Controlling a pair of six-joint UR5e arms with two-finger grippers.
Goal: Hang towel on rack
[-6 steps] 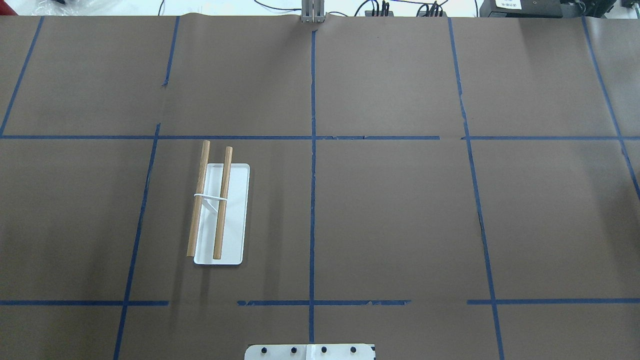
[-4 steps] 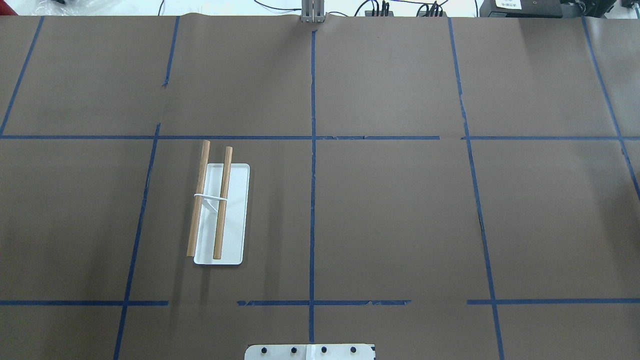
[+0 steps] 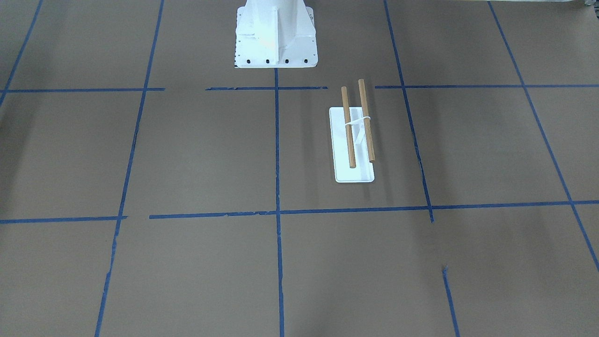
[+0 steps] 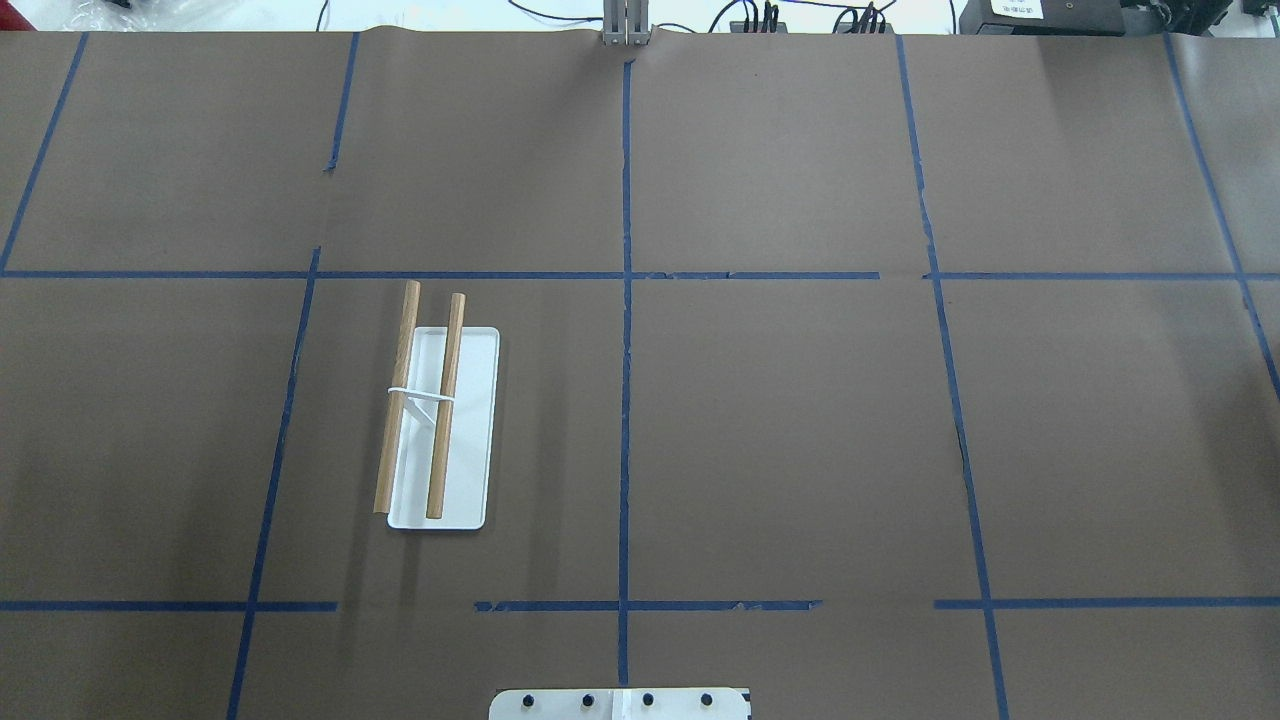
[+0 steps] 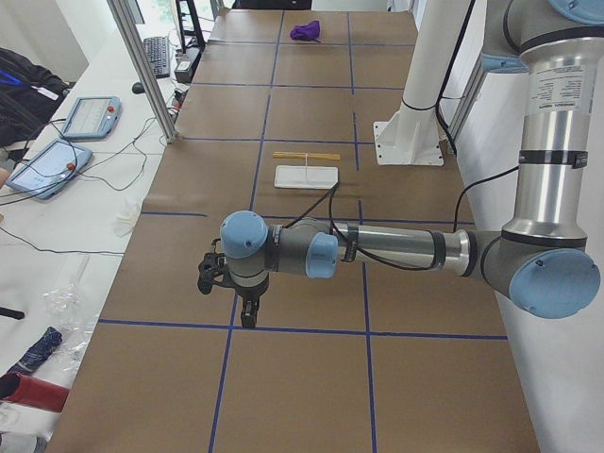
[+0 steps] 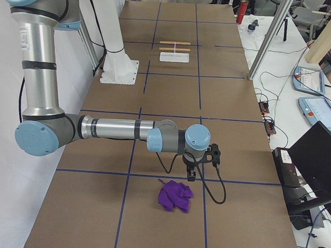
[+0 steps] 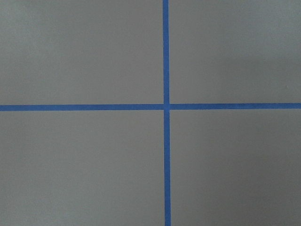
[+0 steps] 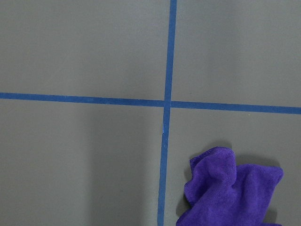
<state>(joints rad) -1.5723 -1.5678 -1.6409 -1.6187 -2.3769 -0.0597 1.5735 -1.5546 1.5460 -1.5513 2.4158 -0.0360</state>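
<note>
The purple towel (image 8: pixel 242 195) has a thick fold (image 8: pixel 220 173) running along it, so it should hang in a bunched clump with its folds still gathered when I lift it.
The rack (image 4: pixel 468 430) stands on the table's left half, with a flat white base and two bare wooden rods; it also shows in the front view (image 3: pixel 341 154) and in both side views (image 5: pixel 307 176) (image 6: pixel 175 57). The towel (image 6: pixel 176 196) is purple and lies crumpled on the table at the far right end; it shows in the right wrist view (image 8: pixel 230 193) and far off in the left side view (image 5: pixel 305 31). My right gripper (image 6: pixel 191 175) hangs just beside the towel, apart from it. My left gripper (image 5: pixel 247 316) hangs over a tape crossing at the left end. I cannot tell whether either is open or shut.
The white robot pedestal (image 3: pixel 275 32) stands at the table's near middle edge. Blue tape lines (image 4: pixel 625 300) divide the brown table. Tablets (image 5: pixel 90 118) and cables lie on the side bench, and a metal post (image 5: pixel 142 66) stands at the table's far edge.
</note>
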